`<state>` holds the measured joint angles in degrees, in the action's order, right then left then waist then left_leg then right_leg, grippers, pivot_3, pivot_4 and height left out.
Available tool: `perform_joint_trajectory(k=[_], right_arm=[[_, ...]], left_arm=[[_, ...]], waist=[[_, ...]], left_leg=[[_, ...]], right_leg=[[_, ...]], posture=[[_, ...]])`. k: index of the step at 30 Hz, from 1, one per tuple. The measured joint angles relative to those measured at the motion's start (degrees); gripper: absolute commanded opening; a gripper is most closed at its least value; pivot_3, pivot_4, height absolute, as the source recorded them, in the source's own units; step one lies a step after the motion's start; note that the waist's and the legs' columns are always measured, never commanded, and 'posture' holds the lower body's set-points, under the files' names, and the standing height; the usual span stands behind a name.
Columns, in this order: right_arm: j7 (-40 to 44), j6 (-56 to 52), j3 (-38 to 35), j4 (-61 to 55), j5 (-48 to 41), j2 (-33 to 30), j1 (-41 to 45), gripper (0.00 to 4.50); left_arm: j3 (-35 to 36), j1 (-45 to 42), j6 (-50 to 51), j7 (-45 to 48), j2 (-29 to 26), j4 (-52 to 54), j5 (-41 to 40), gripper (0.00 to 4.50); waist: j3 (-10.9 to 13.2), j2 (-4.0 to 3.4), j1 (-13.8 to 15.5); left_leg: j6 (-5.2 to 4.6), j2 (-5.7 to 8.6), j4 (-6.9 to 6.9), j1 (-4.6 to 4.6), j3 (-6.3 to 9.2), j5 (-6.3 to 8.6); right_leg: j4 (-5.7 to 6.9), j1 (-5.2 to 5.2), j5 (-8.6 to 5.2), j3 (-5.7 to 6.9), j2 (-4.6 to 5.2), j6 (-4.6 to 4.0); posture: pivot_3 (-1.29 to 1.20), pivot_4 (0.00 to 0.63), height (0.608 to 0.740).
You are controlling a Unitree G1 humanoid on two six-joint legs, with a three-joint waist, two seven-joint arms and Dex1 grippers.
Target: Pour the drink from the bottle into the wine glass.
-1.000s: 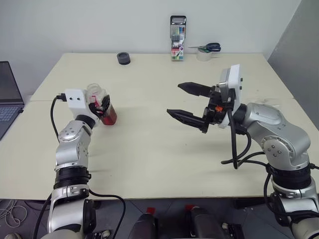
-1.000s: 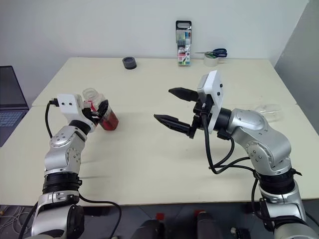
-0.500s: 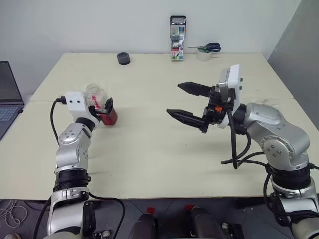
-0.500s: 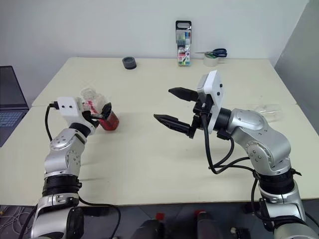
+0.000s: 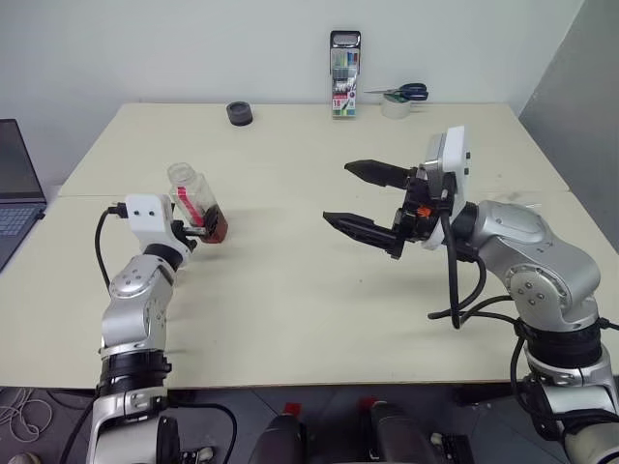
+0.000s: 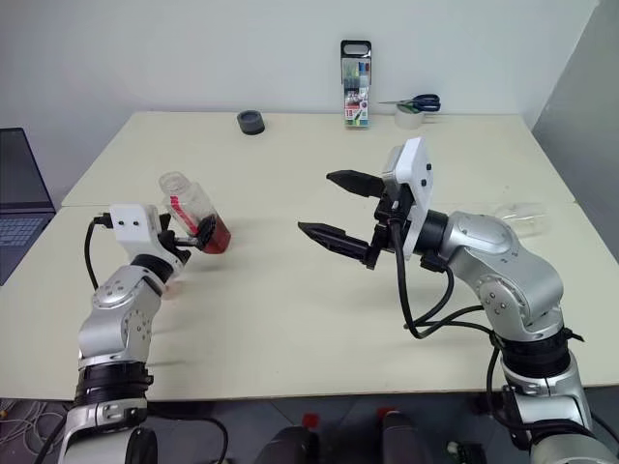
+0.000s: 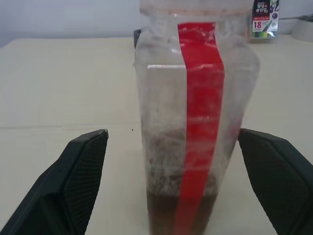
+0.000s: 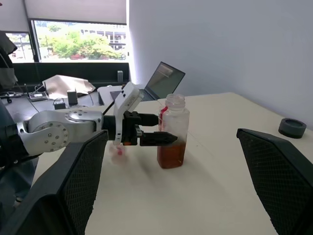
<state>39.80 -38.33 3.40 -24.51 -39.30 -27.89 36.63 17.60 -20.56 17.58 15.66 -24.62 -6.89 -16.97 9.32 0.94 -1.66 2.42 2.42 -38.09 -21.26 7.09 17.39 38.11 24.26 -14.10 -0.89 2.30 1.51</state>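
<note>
The wine glass lying (image 6: 523, 218) on its side is in the open, so my right gripper keeps going toward the wine glass's stem with open fingers and closes there.
The bottle (image 5: 193, 198) stands uncapped on the table's left side, clear with a red label band (image 7: 198, 98). A little reddish-brown drink (image 8: 171, 152) lies at its bottom. My left gripper (image 7: 171, 132) is open and level, one finger (image 7: 73, 191) on each side of the bottle with a clear gap at only one. My right gripper (image 5: 338, 191) hangs open and empty above the middle of the table, pointing left toward the bottle. A faint clear shape that I take for the wine glass (image 6: 522, 217) sits by the right edge behind my right forearm. I cannot tell how it stands.
At the far edge are a pack of pens (image 5: 344, 87), scissors on a tape roll (image 5: 397, 97) and a small black round object (image 5: 240, 113). A laptop (image 5: 14, 193) lies off the table's left side. Bare cream tabletop (image 5: 290, 290) spreads between my arms.
My left gripper has opened, let go of the bottle and drawn back and down a little. The bottle stays standing on the table. The right arm has not moved.
</note>
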Motion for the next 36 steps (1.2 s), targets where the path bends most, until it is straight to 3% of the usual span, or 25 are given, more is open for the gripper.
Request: perform_joint_trajectory(k=[14,17,21,28,36], right_arm=[[-5.8,-2.9,-2.6,-6.7,-0.8,-0.7,-7.3,4.5],[-11.1,-4.1,-3.9,-8.4,0.3,-0.1,-11.4,4.5],[-21.4,-6.3,-6.5,-7.5,2.0,6.0,-16.0,4.5],[-37.1,-7.5,-19.2,0.2,3.2,13.5,-18.0,4.5],[-57.9,-9.6,-40.9,11.9,-14.6,26.3,-11.5,4.5]], left_arm=[[0.6,16.3,10.5,-1.9,1.9,20.3,-3.4,4.48],[-2.1,18.7,14.0,2.7,-0.3,26.5,-6.2,4.48],[-4.6,16.8,18.0,8.4,-3.7,30.3,-10.4,4.48],[-8.7,11.3,20.8,20.3,-11.3,31.8,-14.7,4.48],[-15.3,1.7,21.7,32.4,-14.7,30.2,-18.2,4.48]], waist=[[0.0,0.02,0.1],[0.0,0.05,0.2],[0.0,0.04,0.2],[0.0,0.02,0.1],[0.0,-0.09,-0.2]], left_leg=[[0.0,-0.03,0.03,0.08,0.01,0.01],[-0.01,-0.02,0.04,0.13,0.01,0.01],[-0.01,-0.05,0.06,0.27,-0.09,0.01],[-0.01,-0.07,0.13,0.33,-0.21,0.0],[-0.06,-0.13,0.15,0.4,-0.61,0.03]], right_leg=[[-0.03,-0.12,0.0,-0.07,0.0,0.0],[-0.06,-0.19,0.0,-0.08,-0.01,0.0],[0.03,-0.22,0.0,-0.06,-0.09,0.0],[0.02,-0.23,0.01,-0.11,-0.21,-0.02],[0.1,-0.22,0.02,-0.23,-0.27,-0.03]], posture=[[0.0,0.15,0.74],[0.0,0.15,0.74],[0.0,0.15,0.74],[0.0,0.15,0.74],[0.0,0.15,0.74]])
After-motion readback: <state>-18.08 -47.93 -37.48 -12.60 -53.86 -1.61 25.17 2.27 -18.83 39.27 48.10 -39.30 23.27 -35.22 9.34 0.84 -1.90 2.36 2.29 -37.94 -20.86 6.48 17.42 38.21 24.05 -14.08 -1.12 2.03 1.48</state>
